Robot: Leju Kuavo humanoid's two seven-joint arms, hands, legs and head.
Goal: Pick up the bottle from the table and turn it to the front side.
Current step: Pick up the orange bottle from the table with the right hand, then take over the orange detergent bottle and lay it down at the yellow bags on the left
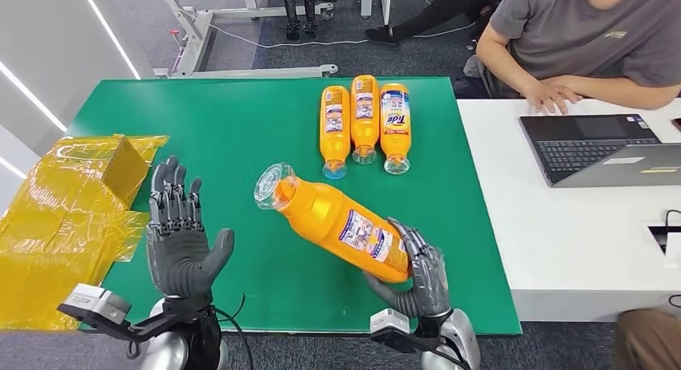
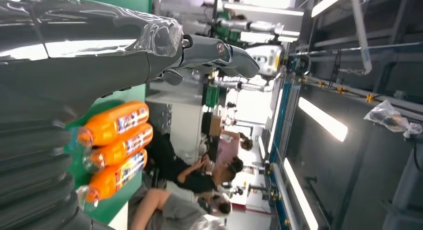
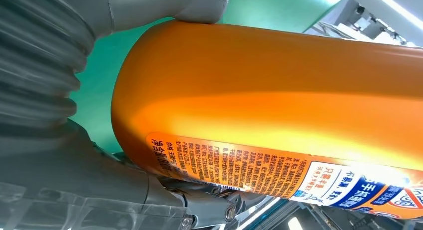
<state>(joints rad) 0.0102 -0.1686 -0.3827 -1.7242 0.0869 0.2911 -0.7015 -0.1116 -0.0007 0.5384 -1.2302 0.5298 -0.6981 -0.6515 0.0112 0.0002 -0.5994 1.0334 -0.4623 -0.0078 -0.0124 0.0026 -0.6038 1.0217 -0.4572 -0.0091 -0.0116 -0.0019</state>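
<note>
The orange bottle will show a hidden Tide logo from its other side when the robot turns it over, because the small-print back label faces up.
An orange bottle with a clear cap is lifted off the green table, tilted, cap toward the far left. My right hand grips its base end. The right wrist view shows the bottle up close, its small-print label turned to the camera, my thumb pressing one side. My left hand is raised to the left of the bottle, fingers spread and upright, palm facing the bottle, holding nothing. The left wrist view shows the left hand from behind.
Three orange bottles lie side by side at the table's far edge, caps toward me; they show as a row of bottles in the left wrist view. Yellow plastic wrapping lies at the left. A person sits by a laptop on a white table.
</note>
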